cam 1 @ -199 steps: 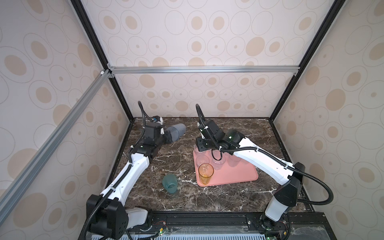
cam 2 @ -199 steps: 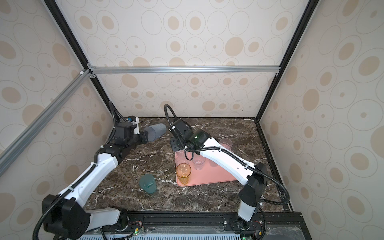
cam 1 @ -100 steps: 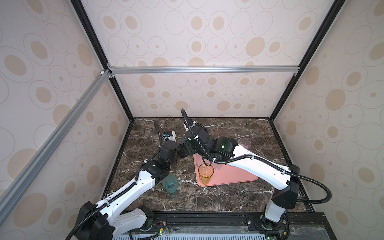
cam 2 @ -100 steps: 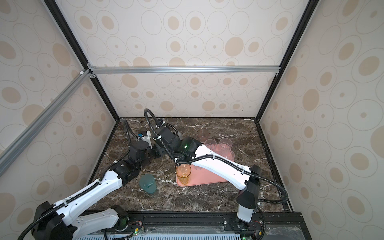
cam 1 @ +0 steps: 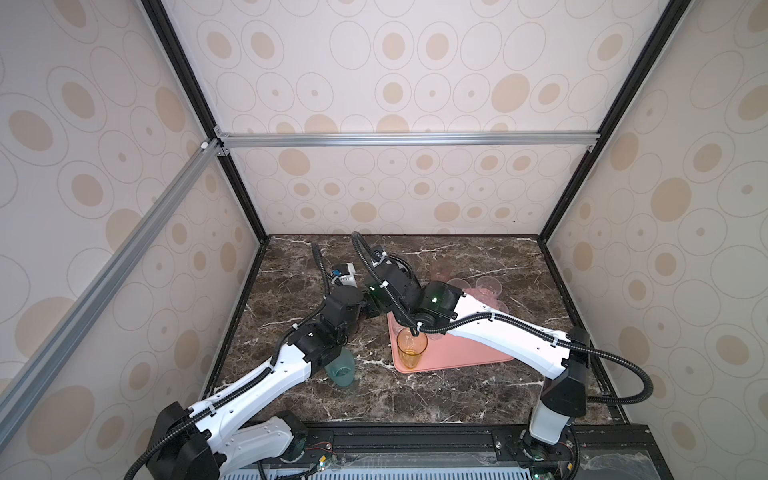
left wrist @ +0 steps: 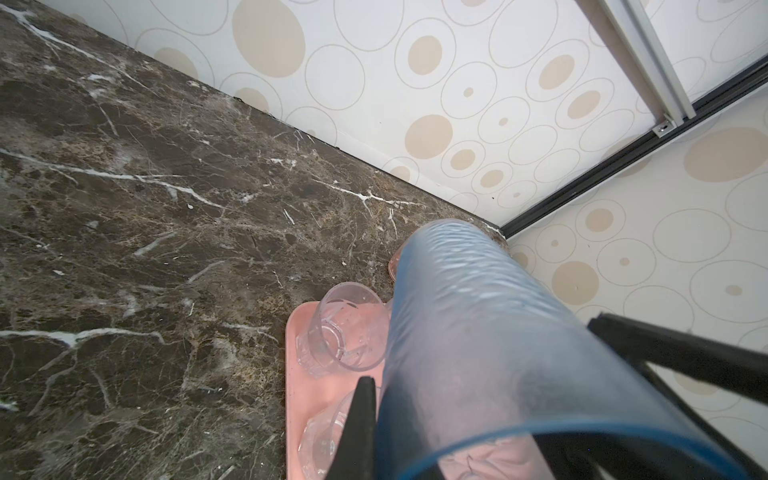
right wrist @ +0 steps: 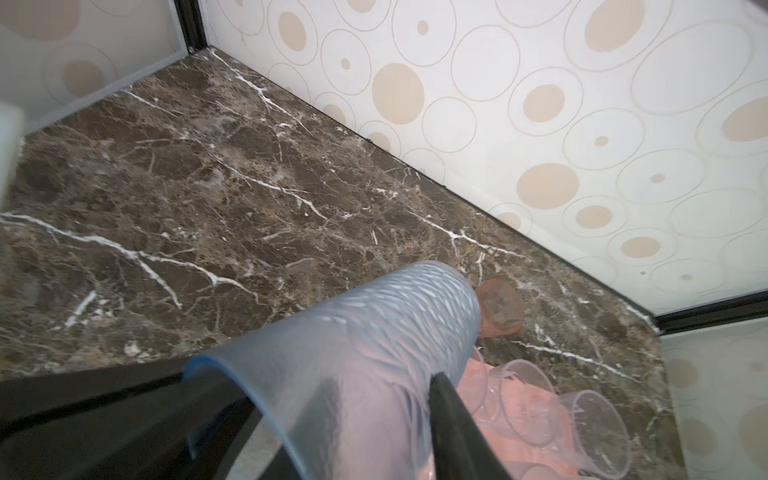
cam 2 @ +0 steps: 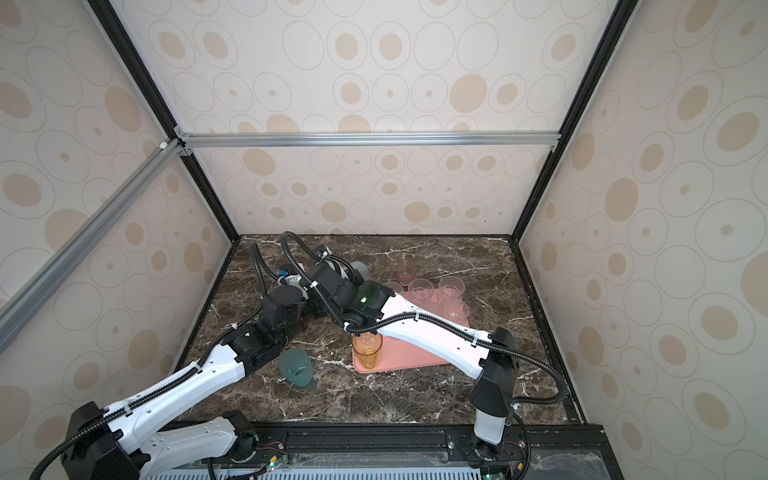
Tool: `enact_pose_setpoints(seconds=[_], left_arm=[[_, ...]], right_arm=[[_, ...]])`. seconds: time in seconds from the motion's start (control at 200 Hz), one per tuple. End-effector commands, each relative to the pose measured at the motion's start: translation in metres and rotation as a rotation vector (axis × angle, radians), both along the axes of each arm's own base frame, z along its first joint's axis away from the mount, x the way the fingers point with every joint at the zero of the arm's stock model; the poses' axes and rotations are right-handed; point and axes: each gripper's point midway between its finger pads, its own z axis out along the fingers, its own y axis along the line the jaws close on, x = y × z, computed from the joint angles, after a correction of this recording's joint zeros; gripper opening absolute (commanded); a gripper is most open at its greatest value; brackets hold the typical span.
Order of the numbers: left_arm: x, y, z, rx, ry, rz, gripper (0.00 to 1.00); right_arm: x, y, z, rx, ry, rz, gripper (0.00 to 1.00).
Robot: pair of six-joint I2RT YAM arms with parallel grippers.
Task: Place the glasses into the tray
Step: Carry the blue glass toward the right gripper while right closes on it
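My left gripper is holding the blue-grey glass's rim (left wrist: 404, 416), but the tray's free place (cam 1: 456, 352) is on my right gripper's side. I should pass the glass over first.
The blue-grey glass (left wrist: 469, 332) lies on its side in the air beside the salmon tray's (cam 1: 465, 353) left edge. My left gripper (left wrist: 380, 390) is shut on its wall at the rim, one finger outside and one inside. My right gripper (right wrist: 386, 382) straddles the opposite wall. Its outer finger (right wrist: 453, 415) rests on the glass, and the inner one shows dimly a gap away. Clear glasses (cam 1: 488, 286) and an amber glass (cam 1: 411, 349) stand in the tray. A teal glass (cam 2: 296, 368) and a pink glass (cam 2: 405, 268) stand on the marble.
The two arms cross over the marble table (cam 1: 436, 390) left of the tray, the right arm reaching across the tray above the amber glass. The teal glass stands close under the left forearm (cam 1: 266, 378). Patterned walls and black posts close in the back and sides.
The left arm carried the blue-grey glass from the back left toward the tray. The right gripper left the clear glasses, reached across to the blue-grey glass, and its jaws narrowed.
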Motion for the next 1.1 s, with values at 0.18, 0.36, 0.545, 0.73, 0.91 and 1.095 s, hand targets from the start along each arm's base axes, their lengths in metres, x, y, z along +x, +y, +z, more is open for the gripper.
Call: enact_pose_setpoints(seconds=[0.18,0.36,0.545,0.73,0.91,1.095], left_arm=[[-0.006,-0.017,0.062,-0.147,-0.114,-0.03,0.24],[-0.011,-0.02,0.078,-0.165,-0.142,-0.06,0.38],[-0.019,-0.017,0.09,-0.159,-0.163,-0.075,0.48],[-0.026,-0.002,0.087,-0.14,-0.174,-0.04,0.55],[-0.027,0.016,0.076,-0.039,-0.195,0.009,0.59],[-0.024,0.021,0.054,0.104,-0.193,0.015,0.61]], right_arm=[[0.012,-0.012,0.002,-0.049,-0.074,-0.082,0.13],[0.017,-0.017,0.012,-0.075,-0.123,-0.092,0.08],[0.031,-0.026,0.02,-0.087,-0.144,-0.104,0.08],[0.046,-0.039,0.03,-0.109,-0.166,-0.13,0.07],[0.051,-0.064,0.049,-0.119,-0.179,-0.161,0.07],[0.042,-0.113,0.065,-0.083,-0.125,-0.208,0.07]])
